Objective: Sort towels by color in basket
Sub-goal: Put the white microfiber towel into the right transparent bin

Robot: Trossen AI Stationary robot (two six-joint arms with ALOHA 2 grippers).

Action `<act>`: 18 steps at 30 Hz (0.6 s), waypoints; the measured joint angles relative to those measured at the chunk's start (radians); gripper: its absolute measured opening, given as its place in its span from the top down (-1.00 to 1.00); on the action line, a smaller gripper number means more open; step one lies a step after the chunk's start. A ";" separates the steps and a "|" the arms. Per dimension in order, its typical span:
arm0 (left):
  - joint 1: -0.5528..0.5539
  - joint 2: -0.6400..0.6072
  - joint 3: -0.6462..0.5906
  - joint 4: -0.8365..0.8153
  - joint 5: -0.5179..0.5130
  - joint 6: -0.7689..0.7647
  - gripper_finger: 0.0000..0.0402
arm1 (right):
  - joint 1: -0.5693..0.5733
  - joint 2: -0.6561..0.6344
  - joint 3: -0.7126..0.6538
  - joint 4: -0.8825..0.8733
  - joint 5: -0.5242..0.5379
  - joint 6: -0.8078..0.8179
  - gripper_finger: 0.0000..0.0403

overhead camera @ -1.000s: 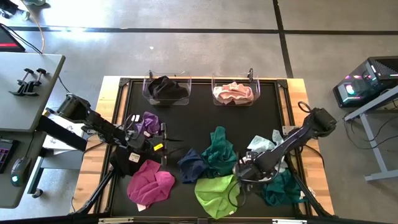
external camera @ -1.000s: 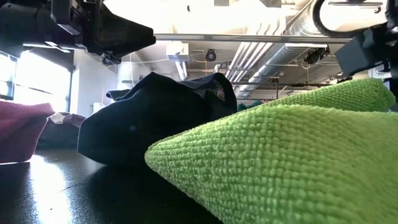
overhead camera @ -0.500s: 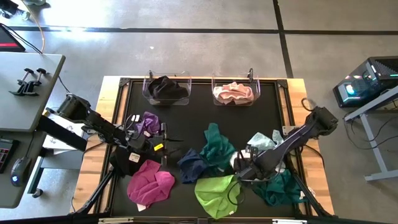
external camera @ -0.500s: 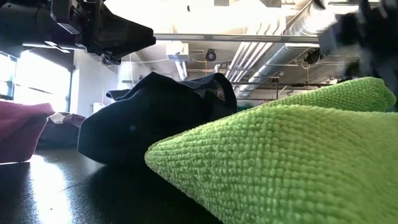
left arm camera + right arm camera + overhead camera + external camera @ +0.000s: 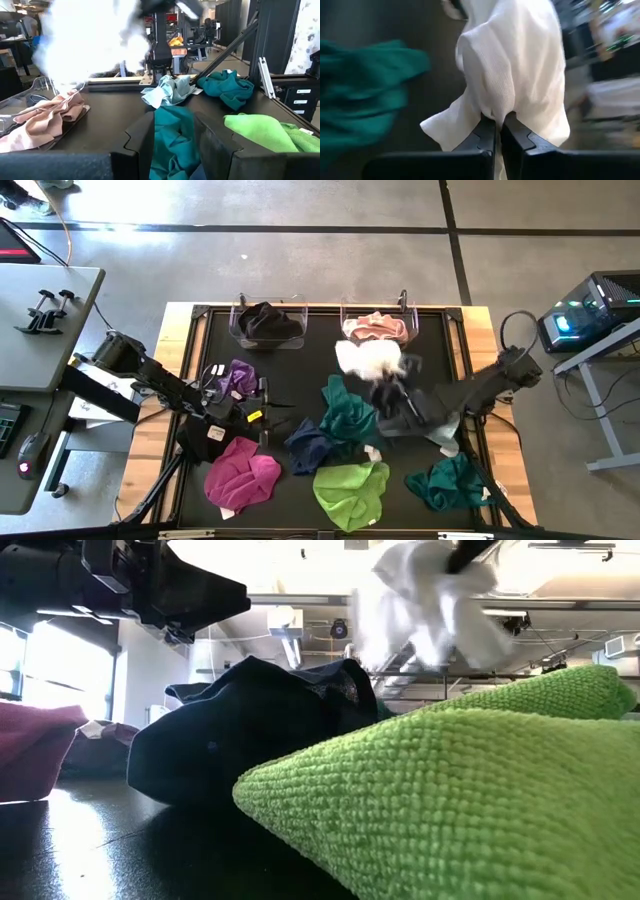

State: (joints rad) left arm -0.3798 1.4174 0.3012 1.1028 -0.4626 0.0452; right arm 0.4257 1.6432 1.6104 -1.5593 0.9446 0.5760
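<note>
The white towel (image 5: pixel 368 358) hangs free of the teal towel, so my right gripper continues to go to the basket with the pink towel (image 5: pixel 376 327) and lets go there.
My right gripper (image 5: pixel 392 387) is in the air over the table's middle, shut on a white towel (image 5: pixel 362 360) just in front of the right basket (image 5: pixel 350 340), which holds a pink towel (image 5: pixel 375 328). The left basket (image 5: pixel 236 330) holds a black towel (image 5: pixel 265 322). My left gripper (image 5: pixel 268 420) stands open and low at the left, with nothing between its fingers. Purple (image 5: pixel 238 377), magenta (image 5: pixel 242 475), navy (image 5: pixel 308 442), lime (image 5: pixel 348 490), pale mint (image 5: pixel 447 438) and two teal towels (image 5: pixel 345 415) (image 5: pixel 455 480) lie on the black mat. My right gripper pinches a bunched fold of the white towel (image 5: pixel 497 114) between its two fingers (image 5: pixel 486 134). The cloth billows out beyond the fingertips and drapes down on both sides. In the low view the white towel (image 5: pixel 430 600) is lifted clear of the table and the other towels.
A black towel (image 5: pixel 205 442) lies under my left arm. The mat's metal frame (image 5: pixel 452 315) rims the table. Bare mat lies between the baskets and the towel pile (image 5: pixel 300 375). Desks and equipment stand beyond both sides of the table.
My right gripper has shut on the white towel down between the teal and lime towels. It has then risen fast and swung toward the far edge and the right basket, carrying the towel clear. The middle teal towel has shifted a little.
</note>
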 joint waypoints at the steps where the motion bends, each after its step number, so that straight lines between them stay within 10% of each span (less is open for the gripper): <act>1: 0.000 0.000 0.000 -0.001 0.000 -0.007 0.39 | -0.036 0.000 0.008 0.007 0.021 -0.074 0.97; 9: 0.000 0.000 0.000 -0.005 0.000 -0.008 0.39 | -0.456 -0.002 0.010 -0.001 0.047 -0.449 0.97; 18: 0.000 0.000 0.000 -0.006 0.000 -0.008 0.39 | -0.847 -0.002 -0.133 0.424 -0.314 -0.829 0.97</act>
State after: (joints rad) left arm -0.3801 1.4174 0.3012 1.0972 -0.4628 0.0368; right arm -0.4215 1.6417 1.4776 -1.1349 0.6305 -0.2528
